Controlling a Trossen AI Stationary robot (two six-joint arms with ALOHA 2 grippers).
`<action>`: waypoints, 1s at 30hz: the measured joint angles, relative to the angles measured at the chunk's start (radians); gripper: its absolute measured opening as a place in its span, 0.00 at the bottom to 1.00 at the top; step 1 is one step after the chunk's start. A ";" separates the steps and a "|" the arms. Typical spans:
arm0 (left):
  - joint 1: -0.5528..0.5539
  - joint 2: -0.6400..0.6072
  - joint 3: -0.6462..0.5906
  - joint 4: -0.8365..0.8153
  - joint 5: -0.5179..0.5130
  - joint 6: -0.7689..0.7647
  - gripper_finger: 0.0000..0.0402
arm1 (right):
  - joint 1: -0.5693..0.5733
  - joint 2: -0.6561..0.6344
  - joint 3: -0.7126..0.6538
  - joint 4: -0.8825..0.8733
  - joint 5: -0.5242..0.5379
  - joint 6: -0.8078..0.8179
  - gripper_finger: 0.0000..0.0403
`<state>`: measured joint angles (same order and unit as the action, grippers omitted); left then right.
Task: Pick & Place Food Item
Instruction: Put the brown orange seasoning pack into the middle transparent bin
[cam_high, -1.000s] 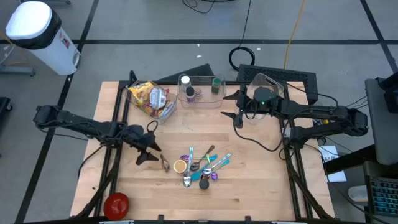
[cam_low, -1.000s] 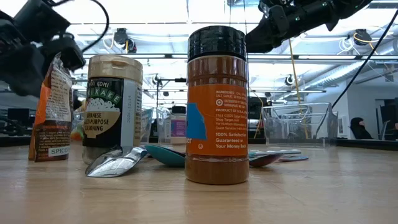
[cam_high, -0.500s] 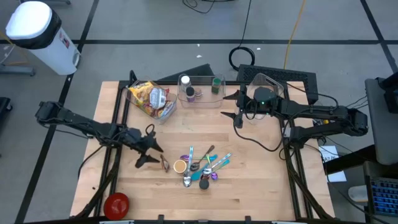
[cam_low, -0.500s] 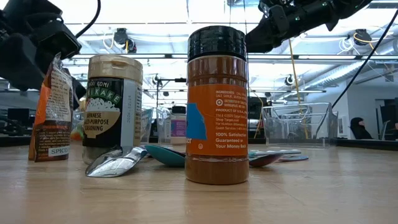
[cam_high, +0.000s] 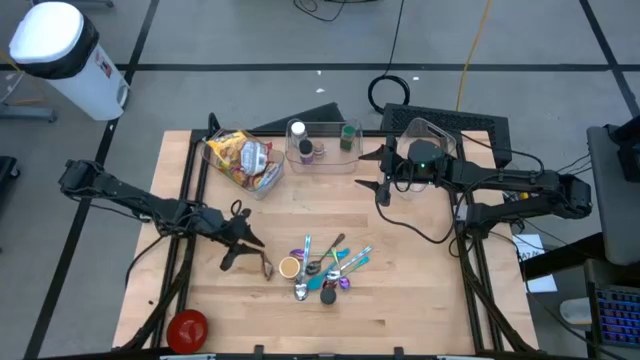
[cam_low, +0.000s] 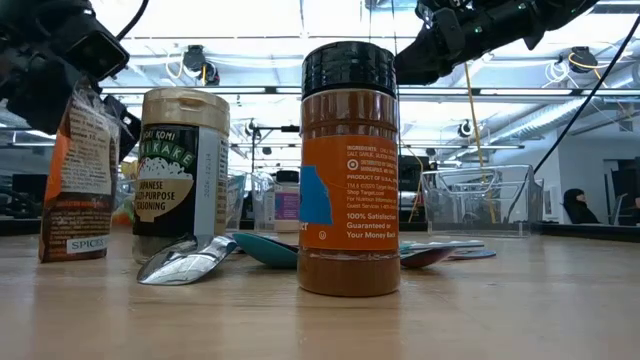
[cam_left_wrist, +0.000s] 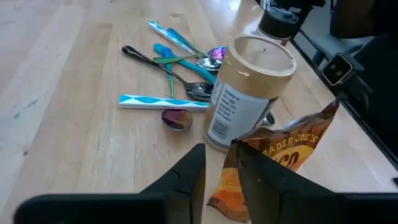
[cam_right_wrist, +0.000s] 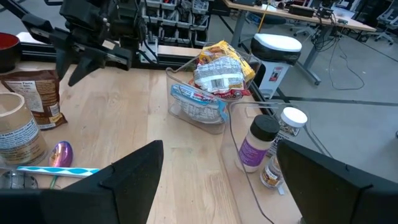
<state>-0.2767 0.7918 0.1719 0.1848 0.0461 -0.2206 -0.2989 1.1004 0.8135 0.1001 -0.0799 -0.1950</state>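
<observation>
The brown snack bag is pinched at its side edge by my left gripper. Next, my left gripper opens, turns and grabs the bag's top edge from above before it lifts the bag.
A brown snack bag stands on the wood table beside a tan-lidded seasoning jar. In the low view the bag is at the left and the jar is next to it. My left gripper is at the bag's top and shut on it. In the high view the left gripper lies just left of the bag. My right gripper hangs open above the table's far right part and holds nothing. My left gripper pinches the bag's top edge between its two fingers, coming from the table's left side and slanting a little downward. The bag stands nearly upright, slightly tilted, with its bottom on the table.
Several spoons lie in a heap right of the jar. A brown spice bottle with a black lid stands near the front. At the far edge are a clear bin of snacks and a bin of bottles. A red bowl sits near left.
My left gripper has rolled about its own line at the bag's top. The bag has tipped with it and shifted a little toward the table's left. My right arm has kept still.
</observation>
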 joint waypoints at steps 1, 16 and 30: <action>-0.001 0.000 0.000 0.000 0.001 0.004 0.22 | 0.000 0.000 0.000 0.000 0.000 0.000 0.75; 0.000 0.000 0.000 0.029 -0.109 -0.147 0.27 | 0.000 0.000 0.000 0.000 0.000 0.000 0.75; 0.000 0.000 0.000 0.170 -0.062 -0.210 0.60 | 0.000 0.000 0.000 0.000 0.000 0.000 0.75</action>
<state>-0.2764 0.7918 0.1719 0.3549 -0.0156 -0.4301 -0.2991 1.1004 0.8135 0.1001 -0.0803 -0.1946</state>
